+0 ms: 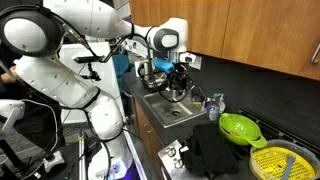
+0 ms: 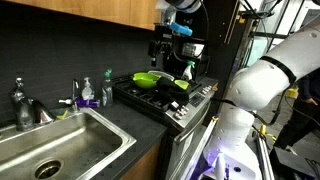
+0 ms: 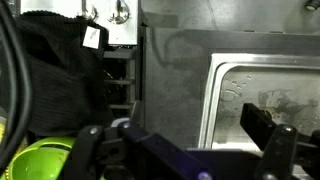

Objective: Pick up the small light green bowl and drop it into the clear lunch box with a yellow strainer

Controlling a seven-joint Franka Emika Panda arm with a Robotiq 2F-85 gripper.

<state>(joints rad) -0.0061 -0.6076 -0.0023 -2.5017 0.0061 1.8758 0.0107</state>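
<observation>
The bowl is away from my gripper, which is hanging over the counter (image 3: 176,92) by the sink. Next, I swing back past the black cloth (image 1: 211,150) toward the far end of the stove.
The small light green bowl (image 1: 238,127) sits on the stove next to a black cloth. It also shows in an exterior view (image 2: 150,78) and at the lower left of the wrist view (image 3: 40,160). The clear lunch box with the yellow strainer (image 1: 283,162) stands just beyond the bowl, and shows partly in an exterior view (image 2: 179,84). My gripper (image 1: 178,78) hangs above the counter between sink and stove, apart from the bowl. It also shows in an exterior view (image 2: 168,48). In the wrist view the gripper (image 3: 178,128) is open with nothing between its fingers.
A steel sink (image 1: 172,108) with a faucet (image 2: 22,103) lies beside the stove (image 2: 165,98). A black cloth (image 1: 212,150) lies on the stove by the bowl. Soap bottles (image 2: 86,95) stand behind the sink. Wooden cabinets (image 1: 250,30) hang overhead.
</observation>
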